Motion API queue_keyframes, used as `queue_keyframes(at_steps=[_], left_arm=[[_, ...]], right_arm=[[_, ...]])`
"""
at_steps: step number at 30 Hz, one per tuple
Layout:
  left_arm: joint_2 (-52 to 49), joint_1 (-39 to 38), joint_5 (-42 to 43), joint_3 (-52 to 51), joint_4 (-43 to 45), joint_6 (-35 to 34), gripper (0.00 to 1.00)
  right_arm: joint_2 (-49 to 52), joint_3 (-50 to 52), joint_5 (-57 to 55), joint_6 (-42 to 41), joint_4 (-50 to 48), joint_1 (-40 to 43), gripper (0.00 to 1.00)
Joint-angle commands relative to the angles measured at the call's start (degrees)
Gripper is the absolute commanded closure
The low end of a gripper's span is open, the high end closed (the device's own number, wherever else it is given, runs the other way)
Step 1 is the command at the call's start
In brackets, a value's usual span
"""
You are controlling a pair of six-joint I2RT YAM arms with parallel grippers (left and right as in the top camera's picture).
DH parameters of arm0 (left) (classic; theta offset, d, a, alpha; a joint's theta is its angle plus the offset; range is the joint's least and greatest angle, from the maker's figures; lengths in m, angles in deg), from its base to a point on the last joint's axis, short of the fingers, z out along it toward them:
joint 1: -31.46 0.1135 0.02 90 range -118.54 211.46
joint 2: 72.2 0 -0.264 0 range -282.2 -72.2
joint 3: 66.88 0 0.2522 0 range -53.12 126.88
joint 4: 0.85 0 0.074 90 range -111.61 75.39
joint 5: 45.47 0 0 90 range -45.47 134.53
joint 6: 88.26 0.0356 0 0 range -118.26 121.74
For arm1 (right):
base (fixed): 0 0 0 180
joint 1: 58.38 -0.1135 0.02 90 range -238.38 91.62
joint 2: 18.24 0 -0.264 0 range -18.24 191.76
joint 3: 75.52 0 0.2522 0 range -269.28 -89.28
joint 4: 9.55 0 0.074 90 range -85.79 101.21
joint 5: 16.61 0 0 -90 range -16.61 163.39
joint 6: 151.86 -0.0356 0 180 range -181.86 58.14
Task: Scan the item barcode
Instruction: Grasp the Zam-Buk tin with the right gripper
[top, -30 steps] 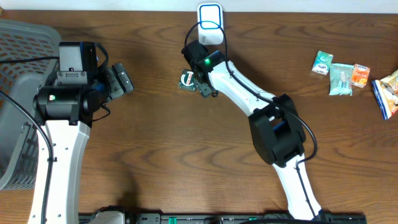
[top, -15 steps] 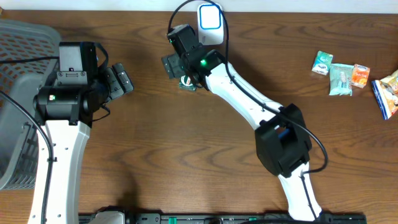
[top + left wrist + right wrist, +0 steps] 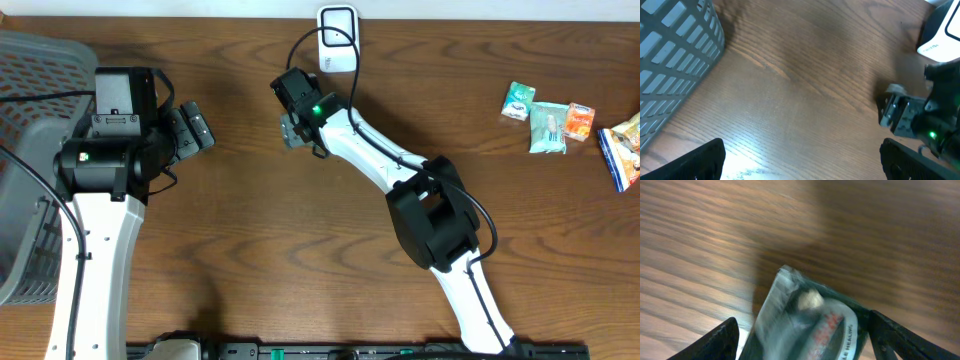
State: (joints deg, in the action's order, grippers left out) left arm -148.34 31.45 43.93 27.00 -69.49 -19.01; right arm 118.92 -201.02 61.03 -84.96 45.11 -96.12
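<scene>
The green packet is tilted between my right gripper's fingers, so I should put it down and grip its sides squarely before lifting it to the scanner.
A dark green and silver packet fills the gap between the fingers of my right gripper, which is shut on it; the picture is blurred by motion. From overhead, my right gripper sits just below and left of the white barcode scanner, which stands at the table's back edge. The scanner also shows in the left wrist view, top right. My left gripper hangs open over bare wood to the left, nothing between its fingers.
A grey slatted basket stands at the table's left edge, close to my left arm. Several small snack packets lie at the far right. My right arm's black cable loops near my right wrist.
The right gripper swung up and left away from the packet, then came back down onto it, a little left of where it began. The left arm has not moved.
</scene>
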Motion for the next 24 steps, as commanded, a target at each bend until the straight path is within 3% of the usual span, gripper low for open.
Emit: queue_keyframes(at_steps=[1, 7, 13, 18, 20, 22, 24], left_arm=[[-0.1, 0.3, -1.0, 0.0, 0.0, 0.4, 0.02], [-0.1, 0.3, -1.0, 0.0, 0.0, 0.4, 0.02], [-0.1, 0.3, -1.0, 0.0, 0.0, 0.4, 0.02], [-0.1, 0.3, -1.0, 0.0, 0.0, 0.4, 0.02], [-0.1, 0.3, -1.0, 0.0, 0.0, 0.4, 0.02], [-0.1, 0.3, -1.0, 0.0, 0.0, 0.4, 0.02], [-0.1, 0.3, -1.0, 0.0, 0.0, 0.4, 0.02]], right_arm=[[0.2, 0.1, -4.9, -1.6, 3.9, 0.8, 0.22], [-1.0, 0.1, -5.4, -0.9, 10.9, 2.2, 0.22], [-4.2, 0.1, -7.0, 5.6, 12.9, 2.3, 0.26], [-7.3, 0.1, -6.6, 6.0, 13.3, 2.2, 0.48], [-7.4, 0.1, -5.9, 6.0, 13.3, 2.2, 0.45], [-7.4, 0.1, -3.2, 6.0, 13.3, 2.5, 0.28], [-7.4, 0.1, 1.8, 5.4, 12.8, 3.7, 0.26]])
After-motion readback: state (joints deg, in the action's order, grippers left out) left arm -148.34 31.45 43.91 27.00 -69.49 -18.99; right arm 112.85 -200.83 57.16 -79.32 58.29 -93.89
